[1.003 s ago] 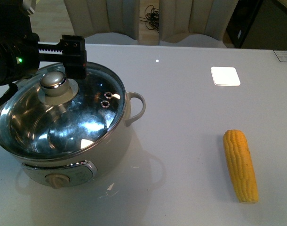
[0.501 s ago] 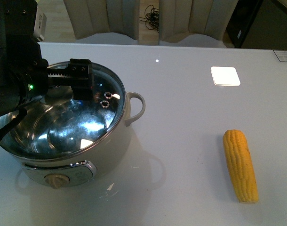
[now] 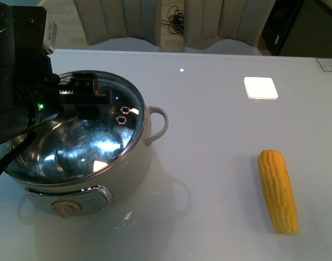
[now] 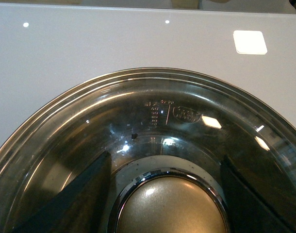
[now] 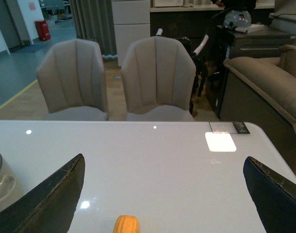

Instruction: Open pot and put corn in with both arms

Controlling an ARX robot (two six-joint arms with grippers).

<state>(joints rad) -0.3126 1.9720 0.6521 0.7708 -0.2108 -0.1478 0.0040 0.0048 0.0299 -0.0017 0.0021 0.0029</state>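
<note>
My gripper will uncover an empty pot (image 3: 128, 171) when it lifts the glass lid, because shiny inner walls and small marks (image 4: 160, 112) show clearly through the glass lid.
The cream-white pot (image 3: 90, 187) stands at the table's left with its glass lid (image 3: 100, 141) on. My left arm (image 3: 19, 103) hangs over the lid and hides the knob in the front view. In the left wrist view the left gripper (image 4: 170, 194) is closing on the lid's metal knob, a dark finger (image 4: 85, 194) on each side. The yellow corn (image 3: 278, 191) lies on the table at the right. In the right wrist view its tip (image 5: 126, 224) sits below the open, empty right gripper (image 5: 165, 204). The front view does not show the right arm.
A bright white square (image 3: 260, 87) lies on the white table (image 3: 209, 136) behind the corn. Two beige chairs (image 5: 157, 77) stand past the far edge, and a sofa (image 5: 269, 82) is off to the right. The pot's loop handle (image 3: 158, 122) sticks out toward the corn.
My left gripper has come down and forward over the lid, so its body now covers the knob that showed a second ago. The pot, lid and corn have not moved.
</note>
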